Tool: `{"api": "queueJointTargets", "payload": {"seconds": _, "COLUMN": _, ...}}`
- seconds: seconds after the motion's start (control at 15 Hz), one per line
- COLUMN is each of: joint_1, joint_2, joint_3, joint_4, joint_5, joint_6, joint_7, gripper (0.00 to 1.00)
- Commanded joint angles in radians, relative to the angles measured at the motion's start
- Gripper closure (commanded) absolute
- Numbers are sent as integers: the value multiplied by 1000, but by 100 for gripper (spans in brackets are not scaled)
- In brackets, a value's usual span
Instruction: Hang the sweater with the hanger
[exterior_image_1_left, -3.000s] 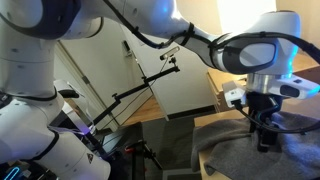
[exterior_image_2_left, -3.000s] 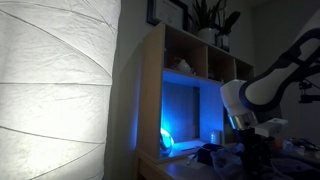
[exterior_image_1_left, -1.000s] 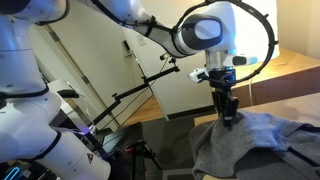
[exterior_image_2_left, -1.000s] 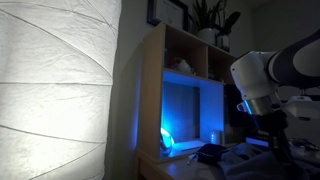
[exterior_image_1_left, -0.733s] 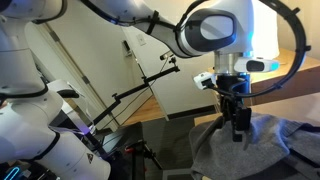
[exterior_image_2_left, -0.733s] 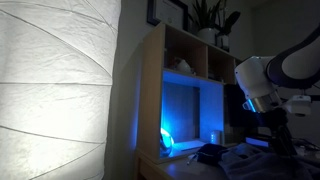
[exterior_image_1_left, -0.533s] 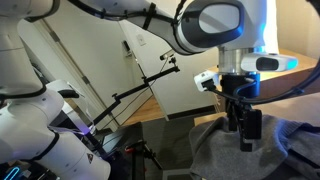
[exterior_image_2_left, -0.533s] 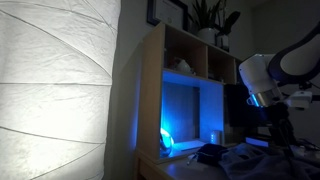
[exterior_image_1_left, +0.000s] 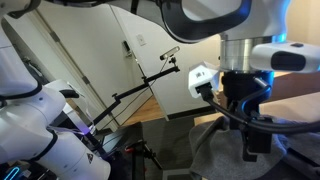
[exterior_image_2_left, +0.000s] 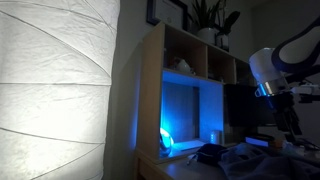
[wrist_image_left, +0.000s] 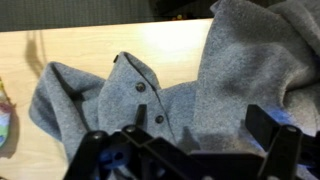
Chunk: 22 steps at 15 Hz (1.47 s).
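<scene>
Next, I move over to the bunched cloth (wrist_image_left: 236, 108), go down, pinch it and lift it, because my open gripper hovers near the sweater's buttons (wrist_image_left: 150, 103), next to that cloth.
A grey sweater (wrist_image_left: 150, 95) with small buttons at its collar lies crumpled on a light wooden tabletop (wrist_image_left: 70, 45). It also shows as grey cloth in both exterior views (exterior_image_1_left: 212, 152) (exterior_image_2_left: 250, 158). My gripper (wrist_image_left: 200, 135) hovers over the sweater, open, with nothing between its fingers. It appears in both exterior views (exterior_image_1_left: 250, 148) (exterior_image_2_left: 290, 122), above the cloth. I cannot make out a hanger; a thin black curved line (exterior_image_1_left: 225, 115) crosses in front of the gripper and I cannot tell what it is.
A black stand with jointed rods (exterior_image_1_left: 140, 85) stands beside a white door. A wooden shelf unit (exterior_image_2_left: 190, 90) glows blue inside, with a plant on top. A large white lampshade (exterior_image_2_left: 60, 80) fills the near side. A colourful object (wrist_image_left: 5, 125) lies at the table's edge.
The arm has swung across the sweater toward the camera and now fills more of the exterior view. The gripper stays open. The sweater has not visibly moved.
</scene>
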Motion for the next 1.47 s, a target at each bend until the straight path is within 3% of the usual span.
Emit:
{"api": "queueJointTargets", "payload": {"seconds": 0.0, "joint_1": -47, "joint_2": 83, "joint_3": 57, "joint_4": 46, "joint_5": 188, "joint_6": -1, "joint_7": -191, "gripper": 0}}
{"api": "queueJointTargets", "payload": {"seconds": 0.2, "joint_1": -81, "joint_2": 168, "joint_3": 106, "joint_4": 100, "joint_5": 338, "joint_6": -30, "joint_7": -344, "gripper": 0}}
{"api": "queueJointTargets", "payload": {"seconds": 0.53, "joint_1": -72, "joint_2": 281, "joint_3": 131, "joint_4": 182, "joint_5": 341, "joint_6": -39, "joint_7": -356, "gripper": 0}}
{"api": "queueJointTargets", "payload": {"seconds": 1.07, "joint_1": -90, "joint_2": 149, "joint_3": 78, "joint_4": 123, "joint_5": 296, "joint_6": -15, "joint_7": -337, "gripper": 0}}
{"api": "queueJointTargets", "payload": {"seconds": 1.4, "joint_1": -113, "joint_2": 174, "joint_3": 78, "joint_4": 181, "joint_5": 324, "joint_6": -26, "joint_7": -347, "gripper": 0}}
